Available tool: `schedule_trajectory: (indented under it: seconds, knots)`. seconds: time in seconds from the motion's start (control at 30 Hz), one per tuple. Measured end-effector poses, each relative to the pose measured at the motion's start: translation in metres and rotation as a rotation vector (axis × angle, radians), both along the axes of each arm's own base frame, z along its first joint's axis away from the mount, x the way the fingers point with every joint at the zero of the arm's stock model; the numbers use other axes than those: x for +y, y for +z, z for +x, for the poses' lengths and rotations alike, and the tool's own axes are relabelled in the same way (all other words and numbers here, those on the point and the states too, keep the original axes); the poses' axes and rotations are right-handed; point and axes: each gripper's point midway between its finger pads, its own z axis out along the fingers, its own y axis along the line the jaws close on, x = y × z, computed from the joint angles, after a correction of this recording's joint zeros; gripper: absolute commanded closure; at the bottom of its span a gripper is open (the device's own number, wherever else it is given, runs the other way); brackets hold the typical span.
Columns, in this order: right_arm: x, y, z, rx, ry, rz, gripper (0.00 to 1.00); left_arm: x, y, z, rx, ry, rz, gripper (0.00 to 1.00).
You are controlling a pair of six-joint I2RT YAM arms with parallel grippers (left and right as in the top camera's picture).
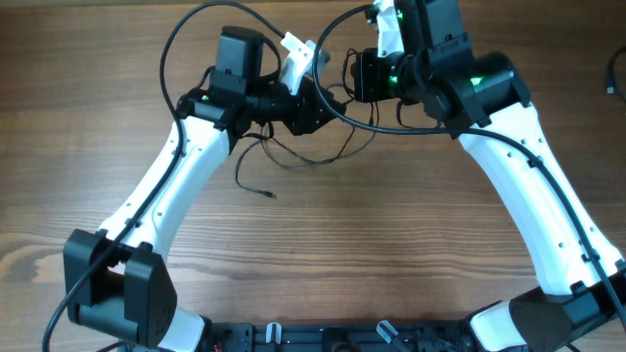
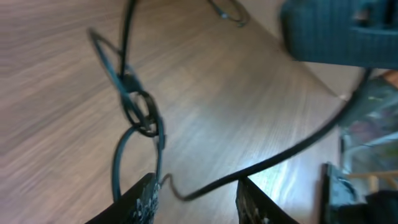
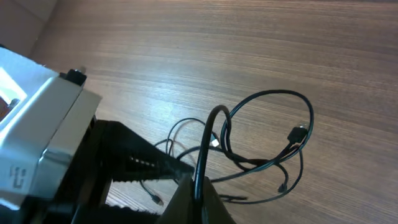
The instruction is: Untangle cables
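My left gripper has the strand of cable running between its open fingers (image 2: 193, 194) while my right gripper holds the cable. My left gripper should draw back a little from my right gripper, then close on the strand of cable (image 2: 214, 185).
The cables (image 1: 293, 153) are thin black wires in loose tangled loops on the wooden table, below where my two grippers meet at the top centre. One loose plug end (image 1: 271, 194) lies toward the front. My left gripper (image 1: 313, 110) is open, and in the left wrist view its fingers (image 2: 199, 200) straddle one strand, with a knot of loops (image 2: 142, 113) beyond. My right gripper (image 1: 344, 88) is shut on a cable strand (image 3: 200, 177) that rises into a loop (image 3: 273, 93) ending in a small plug (image 3: 299, 132).
Thicker black robot cords arc over both arms (image 1: 186, 34) and across between them (image 1: 364, 123). The left arm's dark finger and white mount (image 3: 37, 137) crowd the right wrist view. A dark object (image 1: 614, 76) sits at the right table edge.
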Motion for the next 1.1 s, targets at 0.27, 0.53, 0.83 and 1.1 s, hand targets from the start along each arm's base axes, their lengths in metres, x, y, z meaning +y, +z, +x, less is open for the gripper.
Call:
schedule_trajectory:
  seconds: [0.27,0.53,0.83,1.1]
  knots:
    - [0.000,0.000,0.000,-0.004,0.007,-0.005,0.96,0.007,0.003,0.025,-0.104,0.090,0.049,0.58]
    - [0.000,0.000,0.000,-0.007,0.011,-0.008,0.95,0.019,-0.004,0.037,-0.123,0.167,0.116,0.57]
    - [0.000,0.000,0.000,-0.007,0.012,-0.008,0.96,0.039,-0.013,0.054,-0.151,0.286,0.219,0.54]
    - [0.002,0.000,-0.001,-0.004,0.020,-0.001,0.96,0.043,-0.021,0.058,-0.144,0.310,0.250,0.56]
